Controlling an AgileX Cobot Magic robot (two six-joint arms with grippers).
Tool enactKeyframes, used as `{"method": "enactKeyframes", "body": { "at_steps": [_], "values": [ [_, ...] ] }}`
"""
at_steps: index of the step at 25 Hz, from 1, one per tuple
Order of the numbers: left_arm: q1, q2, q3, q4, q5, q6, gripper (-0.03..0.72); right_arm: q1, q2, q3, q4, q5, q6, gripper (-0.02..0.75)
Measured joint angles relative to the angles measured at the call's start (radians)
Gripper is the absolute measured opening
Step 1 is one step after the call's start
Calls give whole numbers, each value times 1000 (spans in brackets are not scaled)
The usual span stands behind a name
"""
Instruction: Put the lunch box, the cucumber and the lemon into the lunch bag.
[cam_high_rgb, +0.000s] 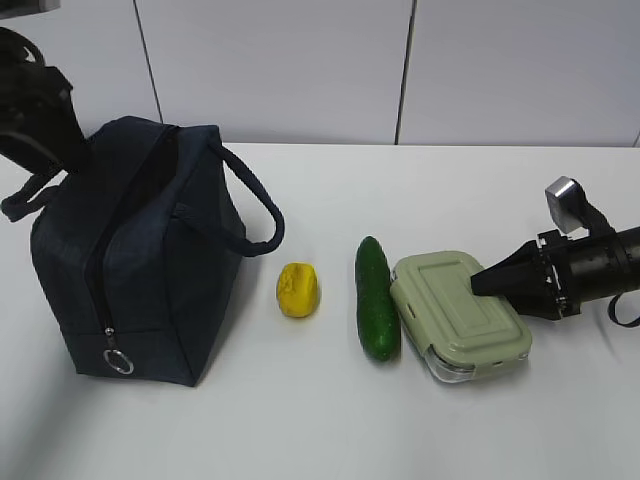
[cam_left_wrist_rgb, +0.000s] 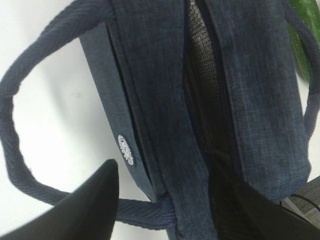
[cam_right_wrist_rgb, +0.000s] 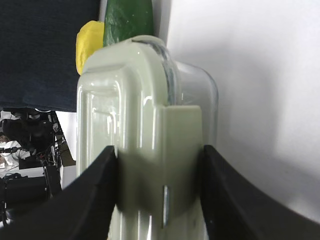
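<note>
The lunch bag's slit (cam_high_rgb: 126, 206) will open wide when I pull the lunch bag's side, because the zipper is undone down to the low ring pull (cam_high_rgb: 118, 361).
The navy lunch bag (cam_high_rgb: 150, 260) stands at the left, its zipper slit open and the ring pull (cam_high_rgb: 118, 362) low on the front. The lemon (cam_high_rgb: 298, 289), cucumber (cam_high_rgb: 377, 298) and green-lidded lunch box (cam_high_rgb: 458, 315) lie in a row to its right. My right gripper (cam_high_rgb: 482, 282) is shut on the box's right end; its jaws press both sides of the lid clip (cam_right_wrist_rgb: 165, 165) in the right wrist view (cam_right_wrist_rgb: 159, 160). My left gripper (cam_left_wrist_rgb: 170, 200) is open astride the bag's side wall (cam_left_wrist_rgb: 165, 125) behind the bag. One finger (cam_left_wrist_rgb: 95, 200) stands clear of the fabric.
The bag's handles loop out to both sides (cam_high_rgb: 262, 205) (cam_left_wrist_rgb: 15, 150). The left arm (cam_high_rgb: 35, 110) stands behind the bag at the table's far left. White table (cam_high_rgb: 300, 420) runs to a wall at the back.
</note>
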Motion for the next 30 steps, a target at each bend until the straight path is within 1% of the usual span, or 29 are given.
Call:
{"method": "enactKeyframes", "body": {
  "at_steps": [2,4,7,15,17,19,20,22,23,24,26,30],
  "values": [
    [-10,0,21,14,0,-2,401,0,0,0,0,0,0,369],
    [-13,0,40,51,2,-19,401,0,0,0,0,0,0,369],
    [-13,0,45,89,2,-28,401,0,0,0,0,0,2,369],
    [-13,50,45,86,2,-33,398,0,0,0,0,0,2,369],
    [-13,63,45,86,0,-35,388,0,0,0,0,0,2,369],
    [-13,65,45,86,0,-35,335,0,0,0,0,0,3,368],
    [-13,65,45,86,0,-35,283,0,0,0,0,0,3,368],
    [-13,65,45,88,0,-35,146,0,0,0,0,0,6,368],
    [-13,65,45,91,0,-35,90,0,0,0,0,0,6,368],
    [-13,65,45,98,0,-35,49,0,0,0,0,0,6,368],
    [-13,65,45,113,0,-35,21,0,0,0,0,0,6,368],
    [-13,60,45,124,0,-35,14,0,0,0,0,0,8,368]
  ]
}}
